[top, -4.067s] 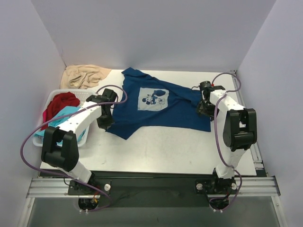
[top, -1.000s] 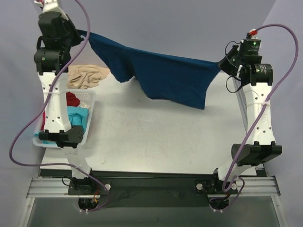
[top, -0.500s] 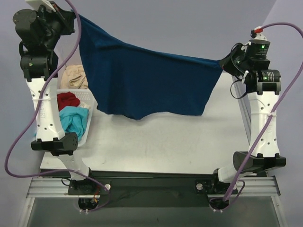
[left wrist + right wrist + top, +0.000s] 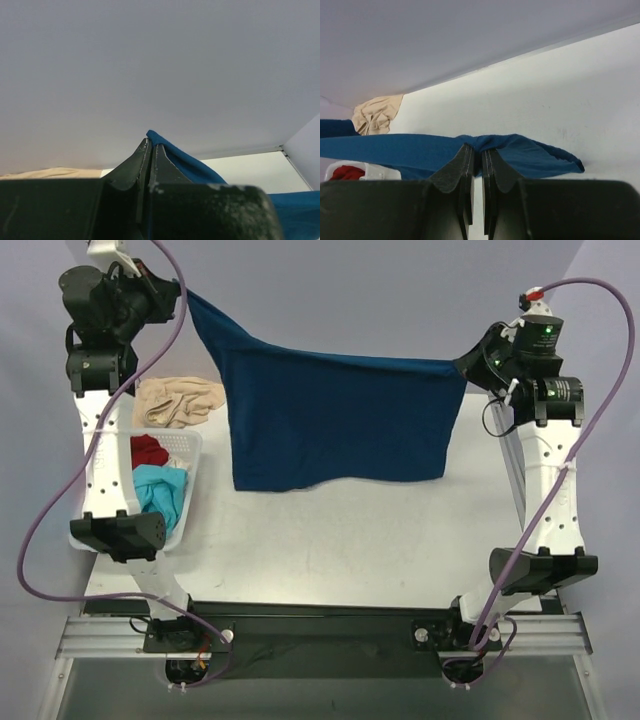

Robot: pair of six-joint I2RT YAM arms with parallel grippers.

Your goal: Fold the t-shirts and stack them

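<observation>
The navy t-shirt's lower edge (image 4: 340, 480) hangs toward the robot's base, so the robot's left gripper and right gripper should first swing that edge outward and then pull the held part (image 4: 335, 358) back toward the base and down.
The navy blue t-shirt (image 4: 335, 420) hangs spread in the air over the table, held up between both raised arms. My left gripper (image 4: 183, 295) is shut on its upper left corner; in the left wrist view the cloth (image 4: 182, 162) shows at the closed tips (image 4: 151, 142). My right gripper (image 4: 466, 367) is shut on the upper right corner, and the right wrist view shows a bunch of blue fabric (image 4: 420, 152) pinched at its tips (image 4: 479, 149). Its print is hidden. A red t-shirt (image 4: 150, 450) and a turquoise t-shirt (image 4: 160, 490) lie in the basket.
A white basket (image 4: 187, 505) stands at the table's left edge. A beige cloth (image 4: 178, 400) lies crumpled at the back left corner. White walls close in the back and both sides. The shirt's lower hem hangs just above the white tabletop (image 4: 340, 540).
Over four seconds both arms lifted the navy t-shirt off the table. In the last second the left gripper pulled its corner outward, and the cloth now hangs flatter and squarer.
</observation>
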